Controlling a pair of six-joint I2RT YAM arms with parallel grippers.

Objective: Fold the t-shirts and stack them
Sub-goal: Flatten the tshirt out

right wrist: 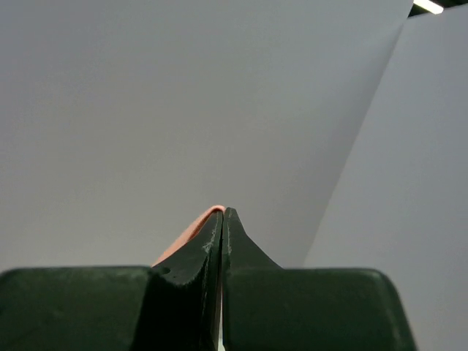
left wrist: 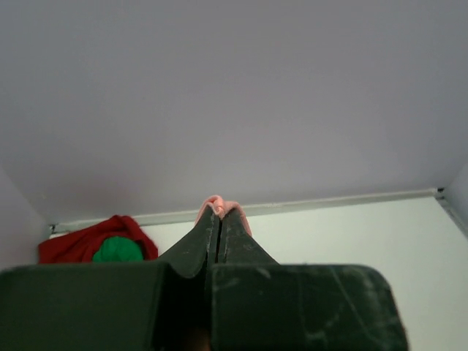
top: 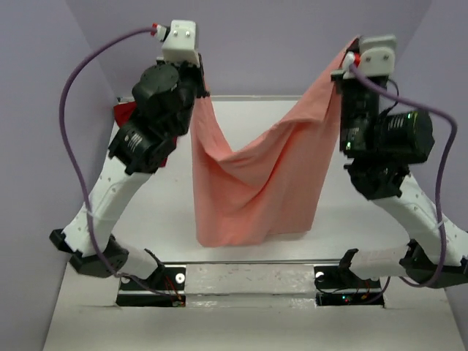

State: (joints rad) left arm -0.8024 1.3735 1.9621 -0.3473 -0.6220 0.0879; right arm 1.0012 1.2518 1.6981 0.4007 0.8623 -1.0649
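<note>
The salmon-pink t-shirt hangs down in a V and its lower edge (top: 252, 238) is near the bases of my arms, so next I swing it toward the back wall (top: 256, 55) and then pull back low.
The large salmon-pink t-shirt (top: 256, 183) hangs in the air between both raised arms, sagging in a V, with its lower edge resting on the table (top: 146, 219). My left gripper (top: 199, 89) is shut on the shirt's left top corner; a pink fold (left wrist: 213, 202) pokes out past the left gripper's (left wrist: 220, 212) tips. High at the right, my right gripper (top: 349, 57) is shut on the other corner, and pink cloth (right wrist: 183, 241) shows beside the right gripper's (right wrist: 222, 213) closed jaws. The dark red t-shirt (left wrist: 73, 245) and bright green t-shirt (left wrist: 117, 250) lie bunched at the back left corner.
Purple walls (top: 278, 44) enclose the table at the back and on both sides. The red heap (top: 124, 113) peeks out behind the left arm. Both arm bases (top: 241, 281) stand at the near edge, with purple cables looping outward.
</note>
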